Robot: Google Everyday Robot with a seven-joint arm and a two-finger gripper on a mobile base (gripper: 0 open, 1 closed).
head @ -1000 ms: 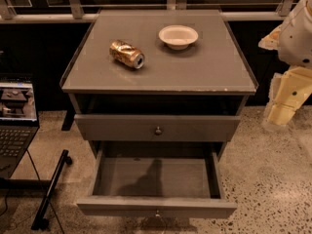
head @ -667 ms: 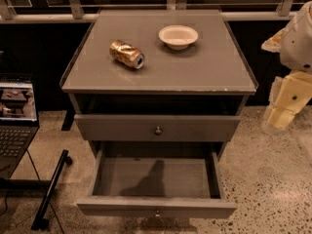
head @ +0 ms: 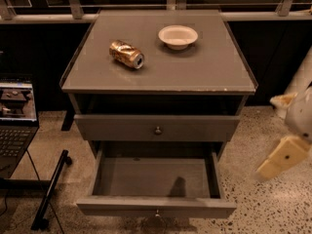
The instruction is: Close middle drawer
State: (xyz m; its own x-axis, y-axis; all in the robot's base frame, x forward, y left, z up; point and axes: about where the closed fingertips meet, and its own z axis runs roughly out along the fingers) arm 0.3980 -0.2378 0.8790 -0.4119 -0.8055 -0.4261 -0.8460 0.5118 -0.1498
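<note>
My gripper is clear of the middle drawer's side, so it should close its empty fingers here before it goes on toward the drawer's front edge for the push.
The middle drawer is pulled far out of the grey cabinet. It is a shallow, empty grey box with a small round dark knob on its front. Above it, another grey drawer front with a like knob sits nearly flush. My gripper shows as a cream-coloured arm end at the right of the cabinet. It is level with the open drawer's right side, apart from it and touching nothing.
On the cabinet top lie a crushed golden can and a white bowl. A laptop stands at the left with a black stand leg on the speckled floor. A railing runs behind the cabinet.
My arm has moved down the view on the right, from beside the cabinet top to beside the open drawer. The drawers, can and bowl have not moved.
</note>
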